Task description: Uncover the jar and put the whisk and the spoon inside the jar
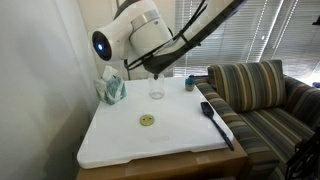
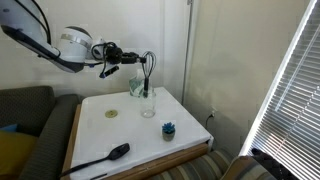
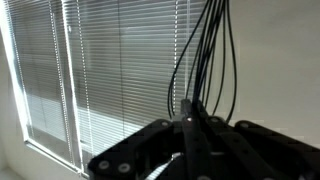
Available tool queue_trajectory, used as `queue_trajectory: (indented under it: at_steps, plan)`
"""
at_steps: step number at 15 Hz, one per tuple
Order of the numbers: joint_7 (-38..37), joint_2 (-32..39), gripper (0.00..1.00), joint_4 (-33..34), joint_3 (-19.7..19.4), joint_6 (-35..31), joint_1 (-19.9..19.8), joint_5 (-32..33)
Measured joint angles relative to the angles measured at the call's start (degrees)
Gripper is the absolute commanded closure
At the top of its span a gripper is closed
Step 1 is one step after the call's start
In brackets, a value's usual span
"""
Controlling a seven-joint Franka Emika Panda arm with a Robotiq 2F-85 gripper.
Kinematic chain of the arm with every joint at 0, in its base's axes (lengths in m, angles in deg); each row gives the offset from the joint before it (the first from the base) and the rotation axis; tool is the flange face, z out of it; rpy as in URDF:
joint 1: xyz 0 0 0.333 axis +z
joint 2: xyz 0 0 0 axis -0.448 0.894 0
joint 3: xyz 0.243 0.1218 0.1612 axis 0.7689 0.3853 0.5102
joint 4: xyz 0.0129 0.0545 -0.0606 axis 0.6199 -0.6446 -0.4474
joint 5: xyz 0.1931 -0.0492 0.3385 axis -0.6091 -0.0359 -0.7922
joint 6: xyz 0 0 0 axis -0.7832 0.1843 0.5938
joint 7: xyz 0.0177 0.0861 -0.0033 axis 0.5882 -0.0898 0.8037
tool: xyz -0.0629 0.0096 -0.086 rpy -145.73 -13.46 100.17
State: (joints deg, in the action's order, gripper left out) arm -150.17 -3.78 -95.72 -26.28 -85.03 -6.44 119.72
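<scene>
The whisk's black handle (image 2: 146, 86) points down into the open jar's opening (image 2: 148, 93), with only its lower part inside, so the robot should keep lowering its gripper until the handle stands inside, and then let go.
My gripper (image 2: 128, 54) is shut on the whisk's wire loops, its handle (image 3: 190, 135) hanging down with the lower part inside the open glass jar. In the wrist view the wire loops (image 3: 205, 60) stick out past the fingers toward the window blinds. In an exterior view the whisk (image 2: 148, 72) points down into the open glass jar (image 2: 148, 105), and whether it touches the rim I cannot tell. The jar (image 1: 156, 92) stands at the back of the table, just under the gripper (image 1: 156, 70). Its pale yellow-green lid (image 1: 147, 120) (image 2: 112, 113) lies flat mid-table. The long black spoon (image 1: 215, 122) (image 2: 100, 160) lies near the table edge by the sofa.
A teal tissue box (image 1: 110, 88) (image 2: 137, 87) stands close behind the jar. A small blue potted plant sits near a table corner. A striped sofa (image 1: 265, 100) borders the white table (image 1: 150, 145), and blinds (image 2: 290, 90) cover the window.
</scene>
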Motion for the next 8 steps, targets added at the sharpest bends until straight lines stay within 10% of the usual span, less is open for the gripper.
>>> queue_trajectory:
  at_steps: [8]
  plan:
    - [8.3,12.15,0.99,10.79,-1.51,-0.02,0.54,0.0]
